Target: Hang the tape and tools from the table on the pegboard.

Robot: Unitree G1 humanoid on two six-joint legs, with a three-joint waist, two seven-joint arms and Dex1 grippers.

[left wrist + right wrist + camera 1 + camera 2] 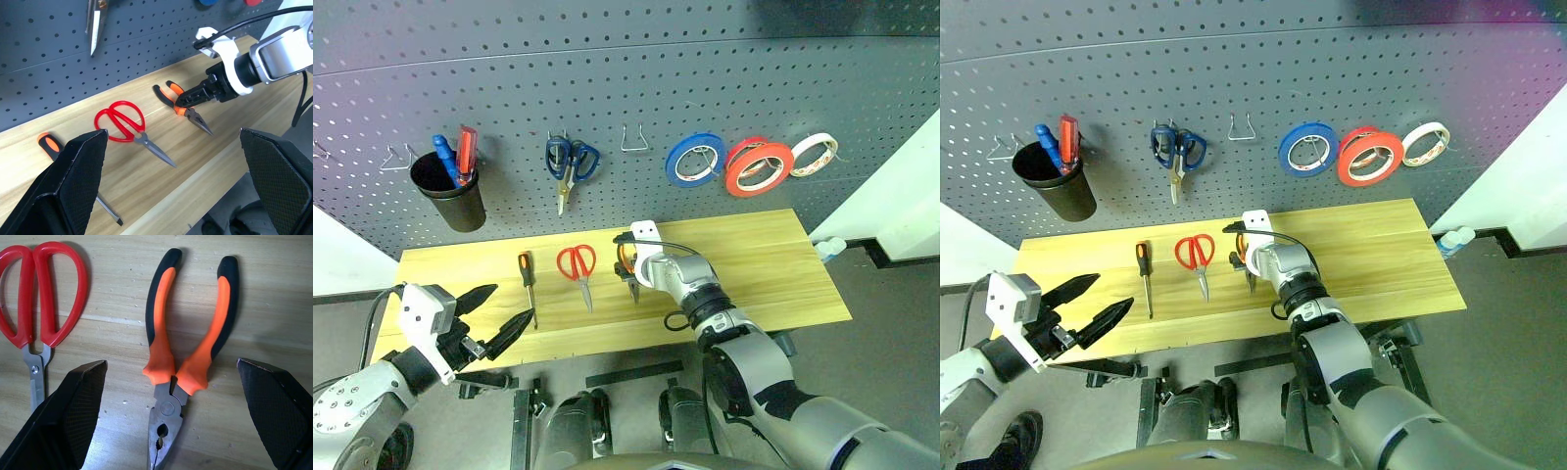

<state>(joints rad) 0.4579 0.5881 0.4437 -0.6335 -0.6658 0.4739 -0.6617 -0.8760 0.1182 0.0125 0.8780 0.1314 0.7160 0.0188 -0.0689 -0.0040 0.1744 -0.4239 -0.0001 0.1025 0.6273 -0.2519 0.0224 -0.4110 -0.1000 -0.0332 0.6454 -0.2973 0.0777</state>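
Note:
The orange-and-black pliers [167, 407] will catch and hang nose-down when the robot lowers them into the wire hook, because the pliers' orange handle shoulders [192, 374] spread wider than the pliers' jaws.
Orange-and-black pliers [186, 362] lie flat on the light wood table [764, 264], handles toward the pegboard [607, 69]. My right gripper [171, 364] hovers just above them, open, one finger on each side of the joint. Left of the pliers lie the red scissors [578, 264], then the slim screwdriver [527, 281]. The wide red tape [760, 169] hangs on a pegboard hook at the right. My left gripper [512, 304] is open and holds nothing, near the table's front left edge, apart from the tools.
On the pegboard hang a black cup [450, 196] holding blue and red tools, blue scissors [571, 162], a blue roll [695, 160] and a white roll [815, 154]. A bare wire hook [636, 140] sits above the pliers, and more hooks [399, 157] at far left.

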